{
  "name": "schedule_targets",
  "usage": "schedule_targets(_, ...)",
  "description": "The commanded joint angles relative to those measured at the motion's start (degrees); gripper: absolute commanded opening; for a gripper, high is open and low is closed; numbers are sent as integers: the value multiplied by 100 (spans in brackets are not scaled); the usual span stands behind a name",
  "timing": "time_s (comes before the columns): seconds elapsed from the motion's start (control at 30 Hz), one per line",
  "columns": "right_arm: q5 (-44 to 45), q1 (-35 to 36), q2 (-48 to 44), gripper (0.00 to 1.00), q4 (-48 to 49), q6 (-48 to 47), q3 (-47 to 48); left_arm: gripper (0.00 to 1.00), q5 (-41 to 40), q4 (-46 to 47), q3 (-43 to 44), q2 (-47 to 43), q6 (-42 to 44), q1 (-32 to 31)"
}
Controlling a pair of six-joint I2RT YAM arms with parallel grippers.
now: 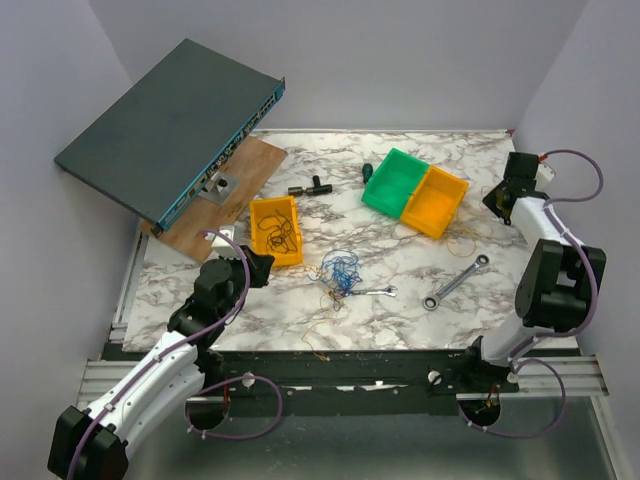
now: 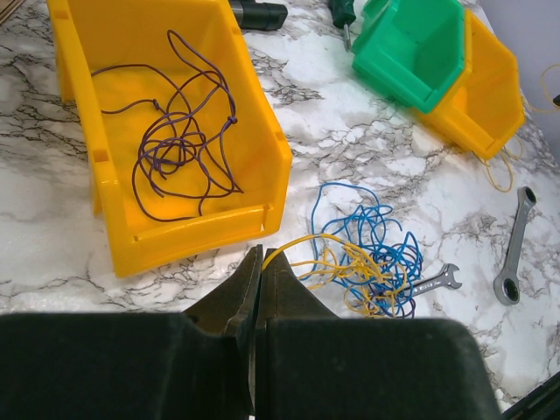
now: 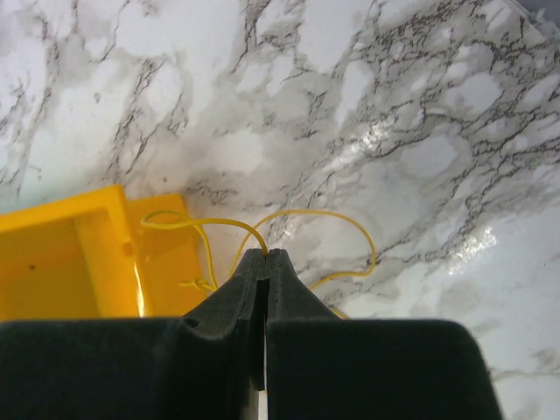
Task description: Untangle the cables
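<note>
The yellow cable's loops (image 3: 371, 254) trail beside the orange bin while my right gripper pinches only one strand of cable, so next I open it and grab the crossing loops (image 3: 208, 252) together.
A tangled bunch of thin blue, yellow and dark cables (image 2: 376, 262) lies on the marble table, also seen from above (image 1: 340, 272). My left gripper (image 2: 261, 252) is shut on a yellow cable that runs right into the bunch; it sits near the left yellow bin (image 1: 275, 230). A loose purple cable (image 2: 179, 153) lies coiled inside that bin (image 2: 114, 219). My right gripper (image 3: 266, 254) is shut on a thin yellow cable (image 3: 350, 229) that loops over the table beside the orange bin (image 3: 61, 262), at the far right in the top view (image 1: 500, 200).
A green bin (image 1: 394, 181) and an orange bin (image 1: 436, 200) stand joined at the back. A large wrench (image 1: 455, 281) and a small wrench (image 1: 378, 292) lie near the bunch. A network switch (image 1: 165, 130) leans on a wooden board (image 1: 230, 185) at back left. Dark small parts (image 1: 310, 187) lie behind.
</note>
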Motion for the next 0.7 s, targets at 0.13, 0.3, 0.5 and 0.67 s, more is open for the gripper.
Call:
schedule_targets(0.13,-376,14,-203,9,168,358,-691,0,100,-37,-50,-78,23,2)
schedule_targets(0.3,-120,27,61,10,-147,238,-703,0,66,-76,-65,-138,32,-2)
schedule_targets(0.5,-122,27,121,67,-137,186,-809,0,74,-63,-62,-120,32,-3)
schedule_targets(0.67,138,35,211,69,-131,44,-695,0,56,-96,-57,-159,32,-3)
